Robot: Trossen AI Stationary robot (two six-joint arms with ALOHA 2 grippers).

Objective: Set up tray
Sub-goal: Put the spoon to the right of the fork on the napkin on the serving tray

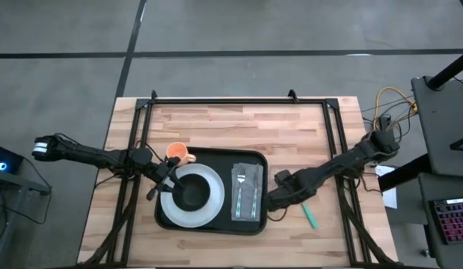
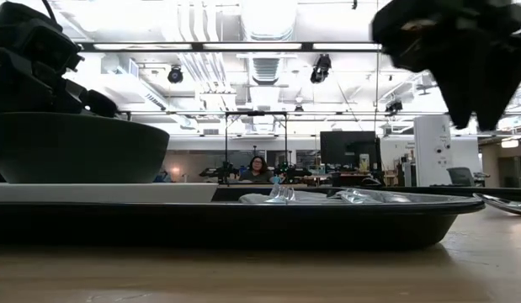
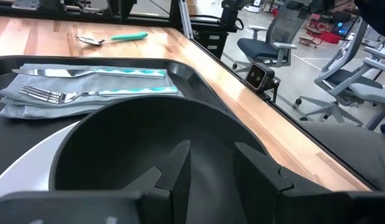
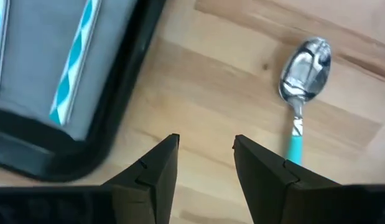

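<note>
The spoon's teal handle (image 1: 310, 216) has its narrow width (image 4: 295, 148) in line with the open fingers, so my right gripper keeps moving toward the handle until the fingers are on both sides of it.
The black tray (image 1: 216, 224) lies in the middle of the table. On it a white plate (image 1: 209, 213) carries a black bowl (image 1: 192, 196), and a grey napkin (image 1: 246, 196) beside the plate bears a fork and a knife. A teal-handled spoon (image 4: 302, 68) lies flat on the wood (image 1: 310, 216) right of the tray. My right gripper (image 4: 204, 149) hangs open, pointing down over bare wood between the tray's right rim (image 4: 120, 118) and the spoon. My left gripper (image 3: 211, 163) stands open at the bowl's left rim, with the bowl's hollow (image 3: 148, 137) showing past its fingers. My left gripper has both fingers (image 3: 180, 158) over the bowl's left rim, side by side and almost level, coming from the table's left. The rim below them is hidden by the fingers, so I cannot tell whether they touch it.
An orange cup (image 1: 179, 154) stands in the tray's far left corner. A black frame (image 1: 238, 100) runs round the table's far edge and sides. Bare wood lies between the tray and the far edge. A person (image 2: 258, 168) sits far off in the room.
</note>
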